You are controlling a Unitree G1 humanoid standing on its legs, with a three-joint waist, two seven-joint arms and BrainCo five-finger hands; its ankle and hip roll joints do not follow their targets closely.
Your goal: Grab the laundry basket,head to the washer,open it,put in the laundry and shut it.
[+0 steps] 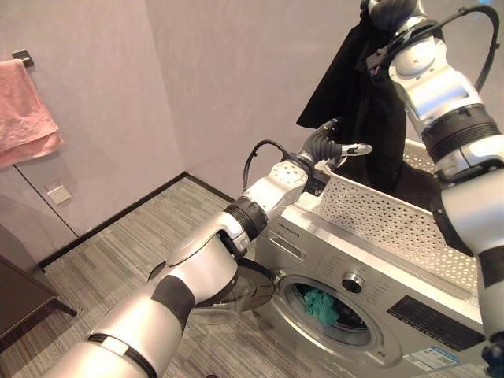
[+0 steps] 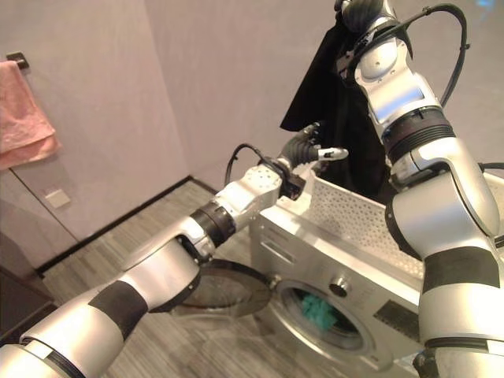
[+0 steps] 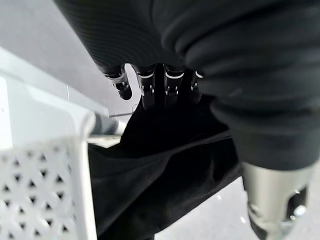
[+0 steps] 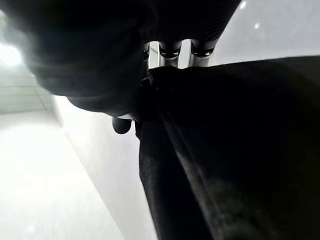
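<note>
I expect the black garment (image 1: 354, 79) to fold over and bunch up when I lift it with my left gripper, because it hangs in limp folds (image 1: 381, 126).
My right hand (image 1: 386, 9) is raised high and shut on a black garment (image 1: 354, 102), which hangs down into the white perforated laundry basket (image 1: 378, 216). In the right wrist view its fingers (image 4: 170, 50) are curled over a fold of the garment (image 4: 240, 150). The basket stands on top of the silver washer (image 1: 315, 252). My left hand (image 1: 324, 146) hovers at the basket's left end, open, its fingers (image 3: 150, 90) reaching toward the hanging garment (image 3: 165, 165). The washer's round door (image 1: 248, 287) is swung open, and a teal cloth (image 1: 321, 305) lies in the drum.
A pink towel (image 1: 24, 110) hangs on the left wall. A dark piece of furniture (image 1: 20, 299) stands at the lower left. Striped grey floor (image 1: 118, 244) stretches left of the washer.
</note>
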